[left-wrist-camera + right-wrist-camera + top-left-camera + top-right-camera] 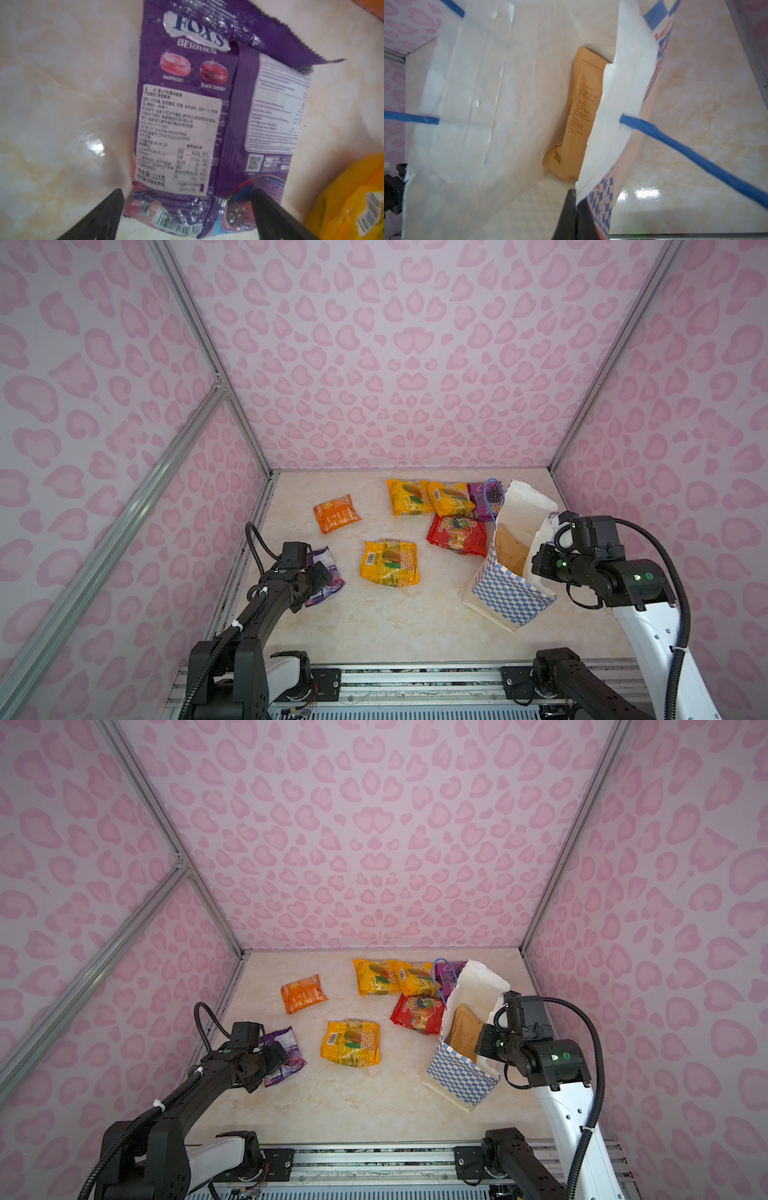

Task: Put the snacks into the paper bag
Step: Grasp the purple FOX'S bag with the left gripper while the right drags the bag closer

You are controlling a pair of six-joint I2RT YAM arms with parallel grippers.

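Observation:
The paper bag [512, 589] leans crooked, far from the purple packet under my left gripper, so next my right gripper straightens the bag and brings its opening [516, 518] closer.
The checkered paper bag [505, 593] [461, 1077] stands tilted at the right, mouth open. My right gripper [574, 193] [536, 560] is shut on its near rim. A tan packet [583, 112] [513, 551] lies inside. My left gripper [187, 190] [318, 577] is open low over a purple packet [187, 124] [328, 568], its fingers astride the packet's barcode end. Loose on the table lie a yellow packet [390, 563], an orange one [336, 513], a red one [457, 535], two yellow ones [409, 497] at the back and a purple one [484, 502] behind the bag's blue handle.
Pink patterned walls with aluminium posts close in the marble-look table [374, 626] on three sides. A metal rail [415, 676] carrying both arm bases runs along the front edge. The yellow packet [349, 199] lies close beside the left gripper's purple packet.

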